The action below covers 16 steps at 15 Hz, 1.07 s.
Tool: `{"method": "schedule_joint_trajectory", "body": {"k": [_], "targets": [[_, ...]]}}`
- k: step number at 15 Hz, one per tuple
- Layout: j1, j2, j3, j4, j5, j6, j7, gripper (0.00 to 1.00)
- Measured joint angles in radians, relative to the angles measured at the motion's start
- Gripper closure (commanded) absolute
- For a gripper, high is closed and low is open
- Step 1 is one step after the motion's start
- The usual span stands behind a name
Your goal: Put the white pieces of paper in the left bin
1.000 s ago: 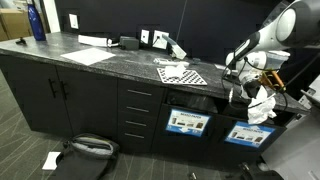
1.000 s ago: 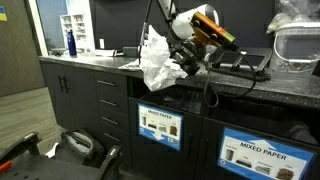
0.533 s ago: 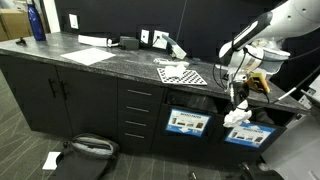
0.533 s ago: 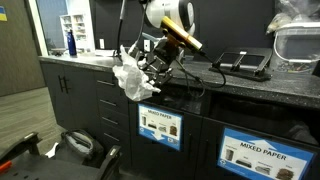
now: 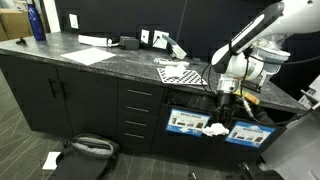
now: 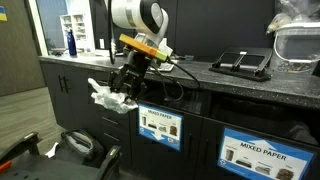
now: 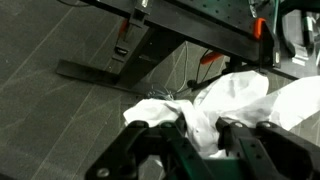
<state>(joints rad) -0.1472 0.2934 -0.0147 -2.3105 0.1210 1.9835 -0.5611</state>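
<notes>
Next, my gripper needs to carry the white paper (image 5: pixel 216 129) forward and tilt toward the bin's opening (image 5: pixel 190 100), because the paper is still hanging outside the bin, short of that opening.
A crumpled wad of white paper (image 7: pixel 235 100) is clamped between my gripper's (image 7: pixel 200 138) black fingers (image 7: pixel 150 140), so the gripper is shut on it. In both exterior views the paper (image 5: pixel 215 128) (image 6: pixel 104 95) hangs below the gripper (image 5: pixel 223 108) (image 6: pixel 122 92), out in front of the dark cabinet at countertop-edge height or lower. The left bin (image 5: pixel 188 122) (image 6: pixel 160 125), with its blue-and-white label, sits just beside the hanging paper; the paper is outside it. Another white scrap (image 5: pixel 50 159) lies on the floor.
A second labelled bin (image 5: pixel 247 133) (image 6: pixel 250 152) is further right. A drawer stack (image 5: pixel 139 115) stands left of the bins. On the counter lie a dotted sheet (image 5: pixel 182 74) and a flat white sheet (image 5: pixel 88 56). A black bag (image 5: pixel 88 150) rests on the floor.
The arm has swung left and lower with the paper, from in front of the right bin to beside the left bin's front. The grip has stayed shut.
</notes>
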Motion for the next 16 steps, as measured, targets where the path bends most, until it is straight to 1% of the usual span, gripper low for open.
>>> {"method": "schedule_joint_trajectory", "body": {"k": [2, 4, 6, 8, 9, 12, 14, 16], "targets": [[0.014, -0.055, 0.022, -0.117, 0.058, 0.158, 0.012, 0.92], [0.026, -0.109, 0.05, -0.234, 0.146, 0.309, 0.012, 0.92], [0.044, -0.16, 0.083, -0.353, 0.258, 0.467, 0.005, 0.92], [0.068, -0.196, 0.118, -0.448, 0.383, 0.628, -0.017, 0.92], [0.08, -0.197, 0.135, -0.466, 0.455, 0.694, -0.032, 0.92], [0.096, -0.173, 0.188, -0.448, 0.685, 0.868, -0.119, 0.92], [0.094, -0.145, 0.212, -0.406, 0.822, 0.967, -0.194, 0.92], [0.077, -0.1, 0.224, -0.327, 0.938, 1.05, -0.281, 0.92]]}}
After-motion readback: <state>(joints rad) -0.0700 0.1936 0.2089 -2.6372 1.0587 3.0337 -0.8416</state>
